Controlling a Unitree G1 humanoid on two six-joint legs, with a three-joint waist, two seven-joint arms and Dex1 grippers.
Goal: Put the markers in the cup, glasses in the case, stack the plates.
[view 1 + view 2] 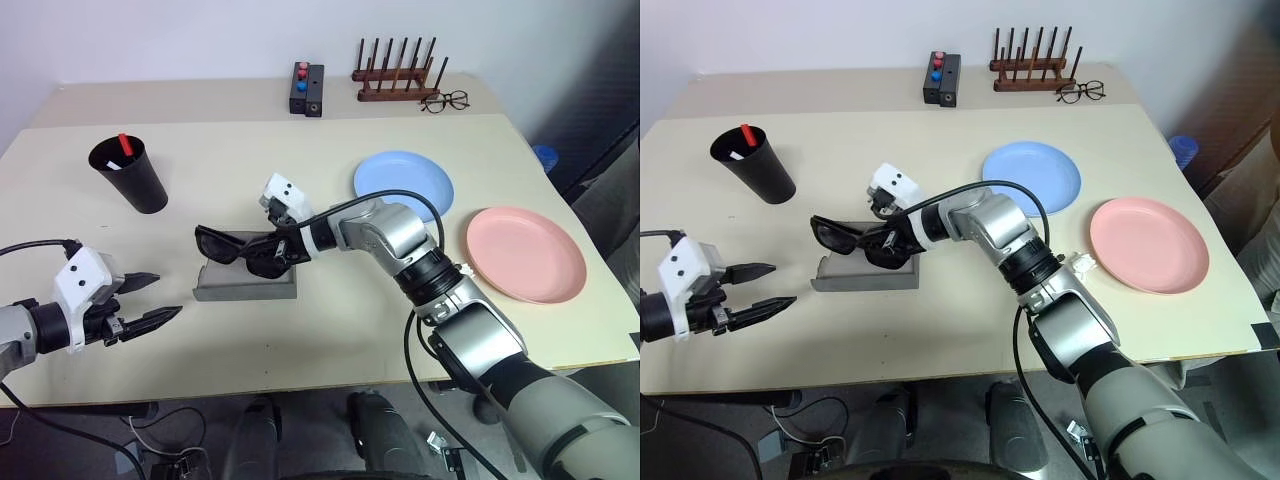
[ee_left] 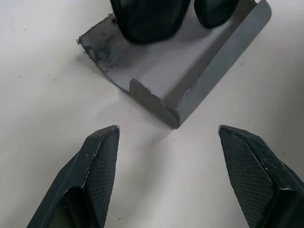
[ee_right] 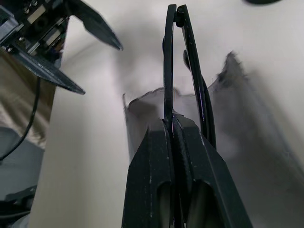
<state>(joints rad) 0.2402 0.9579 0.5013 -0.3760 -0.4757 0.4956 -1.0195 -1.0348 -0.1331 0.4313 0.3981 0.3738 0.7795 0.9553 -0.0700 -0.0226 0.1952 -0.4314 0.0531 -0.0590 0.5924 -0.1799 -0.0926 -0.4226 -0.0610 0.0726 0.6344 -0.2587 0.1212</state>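
The grey case's wide flap is joined along the case's long side, so the flap will fold over the glasses when the robot pushes it.
My right gripper is shut on the folded black glasses, gripping them by a thin part of the frame and holding them just above the open grey case at mid table. To the left of the case my left gripper hovers open and empty, its fingers pointing at the case's near end. The black cup stands at the far left with a red-capped marker upright in it. The light blue plate and the pink plate lie side by side on the right, apart from each other.
At the back of the table are a black box with red and blue buttons, a wooden peg rack and wire-rimmed spectacles. The table's front edge runs well in front of both grippers.
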